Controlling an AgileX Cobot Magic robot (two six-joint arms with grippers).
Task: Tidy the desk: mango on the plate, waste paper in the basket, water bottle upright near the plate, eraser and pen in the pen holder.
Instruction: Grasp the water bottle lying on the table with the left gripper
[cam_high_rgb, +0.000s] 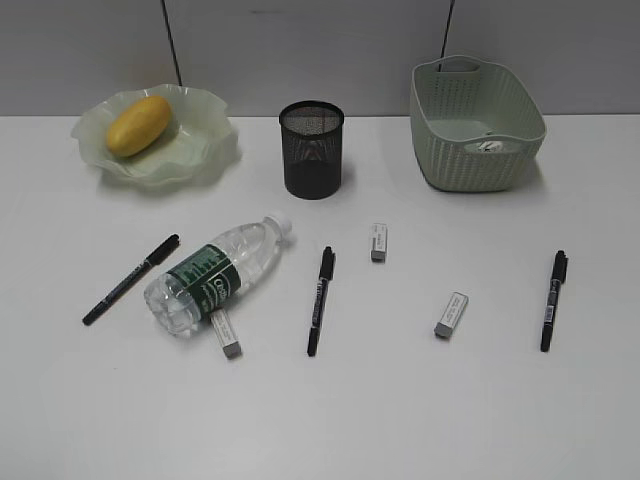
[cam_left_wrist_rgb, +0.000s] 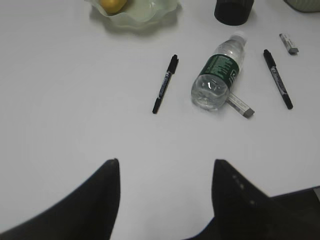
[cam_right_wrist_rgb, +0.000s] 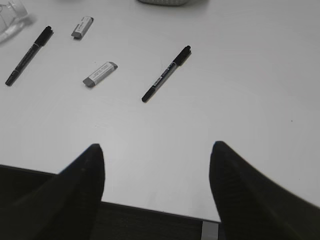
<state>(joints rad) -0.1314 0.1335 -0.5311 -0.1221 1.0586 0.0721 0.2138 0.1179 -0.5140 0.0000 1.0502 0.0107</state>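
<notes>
I should first use my left gripper to take hold of the bottle below its cap (cam_high_rgb: 262, 237) and stand it upright by the plate, because the water bottle is lying across an eraser's end (cam_high_rgb: 216, 313).
The mango (cam_high_rgb: 138, 125) lies in the plate (cam_high_rgb: 215, 140) at the back left. In the basket (cam_high_rgb: 476, 125) at the back right sits the waste paper (cam_high_rgb: 490, 146). The pen holder (cam_high_rgb: 312, 150) stands between them. On its side lies the water bottle (cam_high_rgb: 218, 275), with an eraser (cam_high_rgb: 227, 335) at its base. Two more erasers (cam_high_rgb: 378, 241) (cam_high_rgb: 451, 314) and three pens (cam_high_rgb: 130, 279) (cam_high_rgb: 320, 300) (cam_high_rgb: 554, 299) are scattered on the desk (cam_high_rgb: 400, 400). My left gripper (cam_left_wrist_rgb: 166, 162) and right gripper (cam_right_wrist_rgb: 156, 146) hang open and empty above the near desk.
A grey wall panel (cam_high_rgb: 330, 50) runs behind the desk. The right wrist view shows the desk's front edge (cam_right_wrist_rgb: 150, 207) below my gripper. Bare desk lies between the grippers and the nearest pens (cam_left_wrist_rgb: 165, 83) (cam_right_wrist_rgb: 166, 73).
</notes>
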